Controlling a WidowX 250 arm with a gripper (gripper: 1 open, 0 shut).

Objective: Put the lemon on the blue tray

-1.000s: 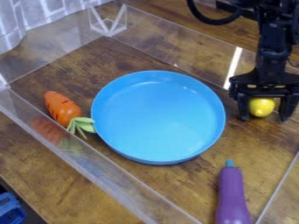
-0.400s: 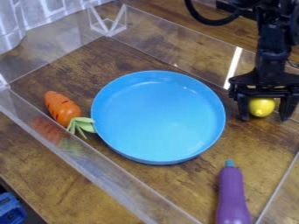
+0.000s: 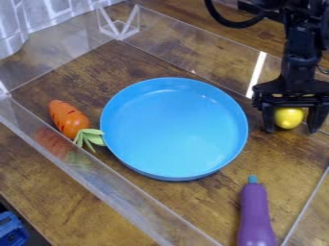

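I keep one finger on each side of the lemon (image 3: pixel 288 117), which sits between my gripper's open fingers, until they close around the lemon's middle.
The lemon (image 3: pixel 290 117), small and bright yellow, lies on the wooden table at the right, just beyond the blue tray's right rim. My gripper (image 3: pixel 291 119) hangs straight above it, open, its two black fingers (image 3: pixel 266 117) standing on either side of the fruit without closing on it. The blue tray (image 3: pixel 174 128), a big round shallow dish, sits in the middle of the table with nothing in it.
An orange carrot (image 3: pixel 68 118) with green leaves lies left of the tray. A purple eggplant (image 3: pixel 256 217) lies at the front right. Clear plastic walls (image 3: pixel 38 72) enclose the wooden surface, with a clear stand (image 3: pixel 119 19) at the back.
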